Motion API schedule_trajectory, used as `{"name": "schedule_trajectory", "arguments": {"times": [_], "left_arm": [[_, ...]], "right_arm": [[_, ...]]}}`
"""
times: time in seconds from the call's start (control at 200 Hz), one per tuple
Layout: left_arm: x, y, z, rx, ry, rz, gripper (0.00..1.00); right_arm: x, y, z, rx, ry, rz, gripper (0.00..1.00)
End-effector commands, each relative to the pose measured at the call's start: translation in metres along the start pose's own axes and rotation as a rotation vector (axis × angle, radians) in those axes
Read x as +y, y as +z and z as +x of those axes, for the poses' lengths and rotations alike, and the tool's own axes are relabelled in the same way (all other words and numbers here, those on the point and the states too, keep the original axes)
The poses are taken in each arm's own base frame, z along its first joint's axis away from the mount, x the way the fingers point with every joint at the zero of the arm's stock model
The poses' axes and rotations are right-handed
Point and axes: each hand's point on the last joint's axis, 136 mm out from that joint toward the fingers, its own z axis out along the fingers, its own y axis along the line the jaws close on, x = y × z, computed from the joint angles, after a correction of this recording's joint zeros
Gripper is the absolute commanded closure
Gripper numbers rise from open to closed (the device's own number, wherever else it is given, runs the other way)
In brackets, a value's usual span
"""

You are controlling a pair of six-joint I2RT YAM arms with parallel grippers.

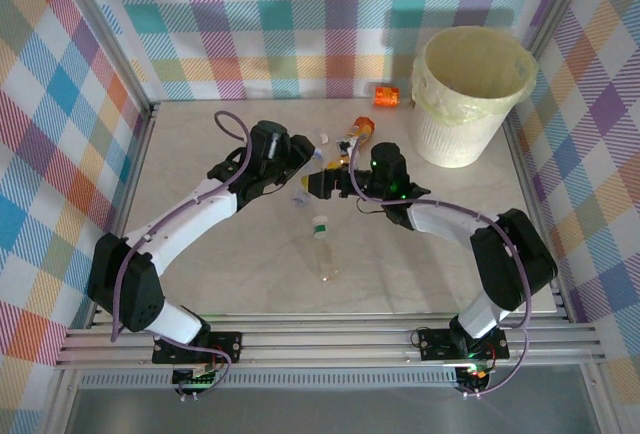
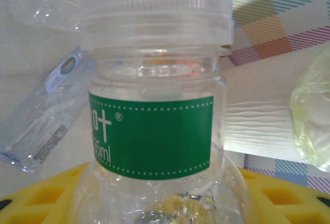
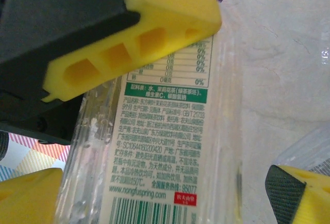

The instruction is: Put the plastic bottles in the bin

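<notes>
The bottle is in my left gripper, far from the bin [image 1: 470, 99]. My right gripper should therefore close around the printed label [image 3: 159, 154] and take the bottle before my left gripper opens.
A clear plastic bottle [image 2: 154, 131] with a green label and a clear cap stands between my left gripper's [image 2: 165, 203] yellow fingers [image 2: 46, 193], which are shut on its upper body, just below the neck. In the right wrist view the same bottle [image 3: 165, 131] shows its printed label and barcode. My right gripper [image 3: 165, 198] is open, one finger on each side of it, and the left gripper's finger [image 3: 154, 33] lies across the bottle's top. From above, both grippers meet mid-table at this bottle [image 1: 320, 161]. The bin [image 1: 470, 94], white with a pale yellow bag, stands at the back right.
Another clear bottle [image 1: 323, 247] with a whitish cap and a green neck label lies on the table in front of the grippers. A crushed orange bottle [image 1: 386, 95] sits beside the bin, and an orange-capped one [image 1: 358, 134] lies behind the right gripper. A flattened blue-labelled bottle [image 2: 41, 126] lies left of the held one.
</notes>
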Motion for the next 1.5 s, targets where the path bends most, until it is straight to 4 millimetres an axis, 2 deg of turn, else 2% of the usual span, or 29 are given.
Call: {"name": "schedule_trajectory", "arguments": {"times": [0.0, 0.225, 0.38, 0.46, 0.55, 0.68, 0.725, 0.935, 1.045, 1.1, 1.29, 1.495], "left_arm": [[-0.014, -0.009, 0.0, 0.0, -0.006, 0.059, 0.63], [-0.013, -0.006, 0.004, 0.015, -0.023, 0.067, 0.63], [-0.012, -0.006, 0.004, 0.016, -0.03, 0.064, 0.6], [-0.012, -0.009, 0.003, 0.013, -0.021, 0.063, 0.54], [-0.019, -0.015, 0.002, 0.024, 0.008, 0.073, 0.42], [-0.036, -0.03, -0.004, 0.023, 0.072, 0.1, 0.26], [-0.031, -0.034, -0.004, 0.025, 0.085, 0.078, 0.22], [-0.036, -0.05, -0.013, -0.026, 0.121, 0.106, 0.09], [-0.04, -0.062, -0.019, -0.056, 0.155, 0.122, 0.04], [-0.035, -0.067, -0.022, -0.075, 0.177, 0.097, 0.01], [0.004, -0.075, -0.034, -0.168, 0.189, -0.047, 0.0], [0.048, -0.077, -0.04, -0.234, 0.184, -0.206, 0.0]], "right_arm": [[0.014, 0.005, -0.02, -0.053, -0.048, -0.05, 0.03], [0.016, 0.009, -0.026, -0.071, -0.047, -0.043, 0.22], [0.007, 0.006, -0.028, -0.074, -0.021, 0.025, 0.36], [0.001, 0.003, -0.026, -0.069, -0.021, 0.07, 0.41], [-0.009, -0.004, -0.019, -0.051, -0.005, 0.144, 0.46], [-0.022, -0.017, -0.007, 0.004, -0.011, 0.251, 0.48], [-0.024, -0.023, -0.004, 0.019, -0.018, 0.278, 0.48], [-0.034, -0.048, -0.006, 0.054, -0.042, 0.389, 0.51], [-0.04, -0.064, -0.018, 0.037, -0.067, 0.458, 0.52], [-0.043, -0.074, -0.026, 0.019, -0.078, 0.488, 0.52], [-0.045, -0.108, -0.064, -0.07, -0.1, 0.557, 0.52], [-0.035, -0.143, -0.112, -0.181, -0.152, 0.569, 0.53]]}}
